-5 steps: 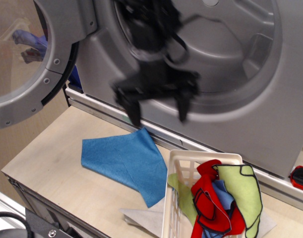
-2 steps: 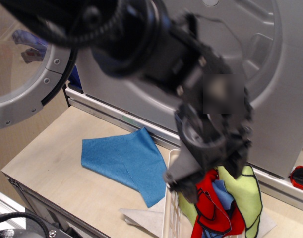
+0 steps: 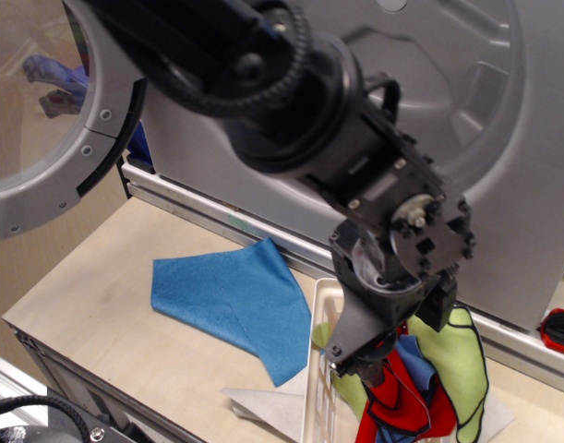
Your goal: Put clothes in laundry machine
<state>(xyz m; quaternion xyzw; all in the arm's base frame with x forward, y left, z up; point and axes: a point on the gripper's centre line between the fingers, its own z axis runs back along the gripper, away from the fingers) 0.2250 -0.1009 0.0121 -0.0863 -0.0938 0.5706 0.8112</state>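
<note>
My gripper will bring the small blue cloth (image 3: 414, 362) along when it carries the red cloth into the drum, because the blue cloth is bunched up with the red folds (image 3: 392, 399).
The laundry machine (image 3: 503, 194) fills the back, its round door (image 3: 51, 138) swung open at the left. A blue cloth (image 3: 228, 297) lies flat on the table. The white lattice basket (image 3: 318, 369) at the front right holds a red cloth (image 3: 392, 399), a lime green cloth (image 3: 466, 362) and a small blue cloth (image 3: 416, 362). My gripper (image 3: 398, 334) points down into the basket with its fingers (image 3: 357, 349) spread apart, right over the red cloth. It is open and holds nothing. The arm hides part of the drum opening.
A pale grey sheet (image 3: 263, 402) lies under the basket. A red and black object (image 3: 560, 330) sits at the right edge. The wooden table (image 3: 88, 314) ends at the front left. The washer's lower sill (image 3: 198, 214) runs behind the blue cloth.
My gripper has swung from in front of the washer opening down and to the right, into the basket over the red cloth. The cloths have not moved.
</note>
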